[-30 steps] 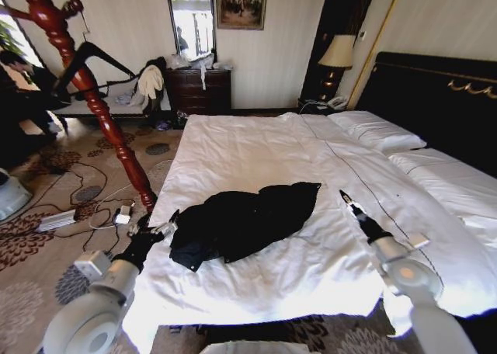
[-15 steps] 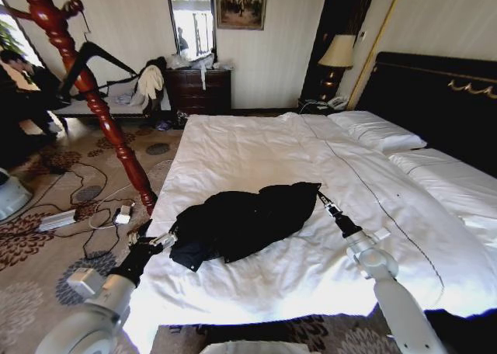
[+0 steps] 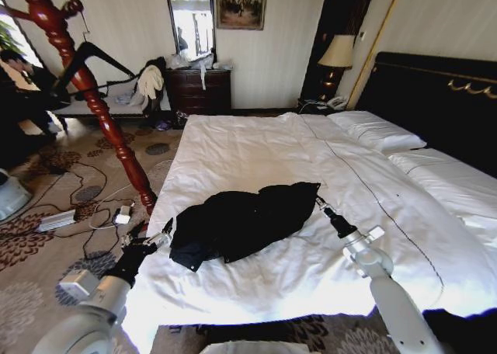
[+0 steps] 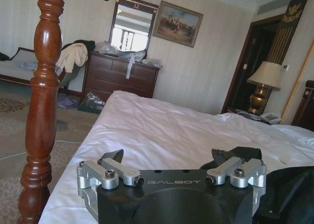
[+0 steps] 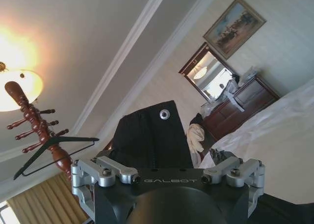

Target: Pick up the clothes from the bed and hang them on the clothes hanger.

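I am about to lift the snap corner (image 3: pixel 314 187), and the black clothes should slant up there while the rest stays down, because the cloth is slack and crumpled (image 3: pixel 233 223).
The black clothes (image 3: pixel 241 222) lie crumpled on the white bed (image 3: pixel 256 148), near its foot. My left gripper (image 3: pixel 165 231) sits open at the garment's left edge; in the left wrist view its fingers (image 4: pixel 114 155) stand apart over the sheet, with dark cloth (image 4: pixel 289 194) beside them. My right gripper (image 3: pixel 318 202) is at the garment's right edge, open, and a fold of black cloth with a metal snap (image 5: pixel 152 135) rises between its jaws. The black clothes hanger (image 3: pixel 97 55) hangs on a red wooden coat stand (image 3: pixel 101 109) left of the bed, and the hanger (image 5: pixel 54 153) is also in the right wrist view.
The coat stand's post (image 4: pixel 44 101) rises close to the bed's left corner. Cables and a power strip (image 3: pixel 58 220) lie on the patterned carpet. A dark dresser (image 3: pixel 199 90), a chair with a cream garment (image 3: pixel 150 82), a lamp (image 3: pixel 338 55) and the black headboard (image 3: pixel 439 98) line the far side.
My right gripper has moved left across the sheet to the garment's right edge. The left gripper has shifted slightly lower and stays by the left edge.
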Controlling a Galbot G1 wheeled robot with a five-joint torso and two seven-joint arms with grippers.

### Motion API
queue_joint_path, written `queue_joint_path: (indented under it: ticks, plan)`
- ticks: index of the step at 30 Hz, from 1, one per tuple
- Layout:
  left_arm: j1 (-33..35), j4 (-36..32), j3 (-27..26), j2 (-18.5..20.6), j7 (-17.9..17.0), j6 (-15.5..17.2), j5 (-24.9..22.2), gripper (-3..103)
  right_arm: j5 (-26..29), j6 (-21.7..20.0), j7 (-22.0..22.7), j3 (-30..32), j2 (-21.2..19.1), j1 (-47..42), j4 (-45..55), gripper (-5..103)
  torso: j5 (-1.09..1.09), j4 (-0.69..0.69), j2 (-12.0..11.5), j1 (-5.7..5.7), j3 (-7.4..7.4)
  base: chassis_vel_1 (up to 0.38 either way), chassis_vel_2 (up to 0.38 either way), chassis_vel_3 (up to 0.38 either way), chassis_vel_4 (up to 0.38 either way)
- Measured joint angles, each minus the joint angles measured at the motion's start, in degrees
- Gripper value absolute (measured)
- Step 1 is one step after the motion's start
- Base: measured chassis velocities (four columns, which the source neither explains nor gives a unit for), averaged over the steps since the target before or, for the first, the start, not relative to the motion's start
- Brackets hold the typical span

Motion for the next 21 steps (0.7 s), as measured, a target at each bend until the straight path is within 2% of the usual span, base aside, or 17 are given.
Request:
queue_joint_path:
  ticks: [2, 10, 12, 14, 17, 18, 21]
  plan:
    - [0.06, 0.00, -0.11, -0.09, -0.03, 0.01, 0.01, 100, -0.44, 0.20, -0.36, -0.41, -0.17, 0.70, -0.39, 99, 0.00, 0.01, 0.00, 0.00, 0.00, 0.000, 0.000, 0.000, 0.000]
    - [-0.19, 0.00, -0.18, -0.53, -0.21, 0.07, -0.10, 100, -0.48, 0.32, -0.29, -0.83, -1.72, 1.18, 0.14, 98, -0.01, 0.00, 0.00, 0.00, 0.00, 0.000, 0.000, 0.000, 0.000]
    - [-0.57, 0.01, 0.04, -0.56, -0.36, 0.13, -0.10, 100, -1.55, 0.45, -0.75, -0.66, -2.07, 1.25, 0.17, 83, 0.00, 0.00, 0.00, 0.00, 0.00, 0.000, 0.000, 0.000, 0.000]
    - [-0.63, 0.01, 0.06, -0.59, -0.38, 0.14, -0.13, 100, -1.90, 0.51, -1.01, -0.51, -2.28, 1.26, 0.12, 83, 0.01, 0.00, 0.00, 0.00, 0.00, 0.000, 0.000, 0.000, 0.000]
    - [-0.63, 0.02, -0.14, -0.81, -0.41, 0.16, -0.33, 100, -2.96, 0.70, -1.54, -0.60, -3.46, 0.80, 0.24, 67, 0.00, 0.00, 0.00, 0.00, 0.00, 0.000, 0.000, 0.000, 0.000]
    - [-0.63, 0.02, -0.14, -0.81, -0.41, 0.16, -0.33, 100, -2.96, 0.70, -1.54, -0.60, -3.46, 0.80, 0.24, 67, 0.00, 0.00, 0.00, 0.00, 0.00, 0.000, 0.000, 0.000, 0.000]
    - [-0.65, 0.02, -0.21, -1.04, -0.39, 0.16, -0.52, 100, -4.38, 0.95, -2.15, -1.21, -4.39, 0.21, 0.73, 56, 0.00, 0.00, 0.00, 0.00, 0.00, 0.000, 0.000, 0.000, 0.000]
